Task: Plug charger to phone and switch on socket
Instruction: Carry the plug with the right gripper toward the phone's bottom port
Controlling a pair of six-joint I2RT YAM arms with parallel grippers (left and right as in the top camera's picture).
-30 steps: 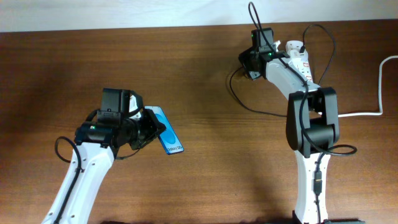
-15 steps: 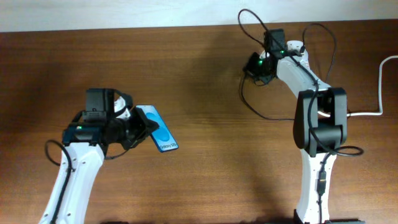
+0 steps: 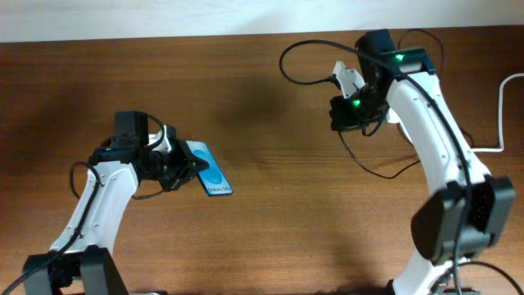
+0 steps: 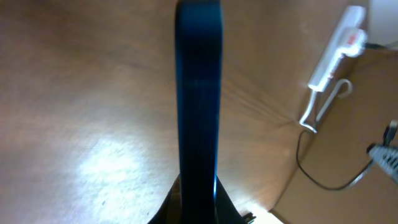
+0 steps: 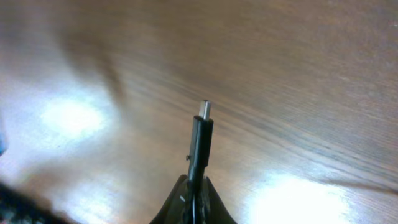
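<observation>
The charger's tip (image 5: pixel 205 109) is pointing down at the wood, so next my right gripper moves back toward the phone and turns the charger's tip until it faces the phone's bottom edge (image 3: pixel 219 192).
My left gripper (image 3: pixel 178 164) is shut on the phone (image 3: pixel 211 171), holding it above the table with its blue screen up. In the left wrist view the phone (image 4: pixel 198 93) shows edge-on between the jaws (image 4: pixel 198 194). My right gripper (image 3: pixel 350 111) is shut on the charger (image 3: pixel 304 47) plug, whose black cable loops behind it. In the right wrist view the plug tip (image 5: pixel 204 109) sticks out past the jaws (image 5: pixel 196 185) over bare wood. The socket (image 4: pixel 336 51) shows far right in the left wrist view. In the overhead view my right arm hides most of it.
The socket's thick white cord (image 3: pixel 502 106) runs off the right edge of the table. Slack black cable (image 3: pixel 385 174) hangs below my right arm. A pale wall borders the far table edge (image 3: pixel 164 16).
My right arm has risen and moved toward the front, carrying the charger plug. My left arm has drawn the phone slightly left.
</observation>
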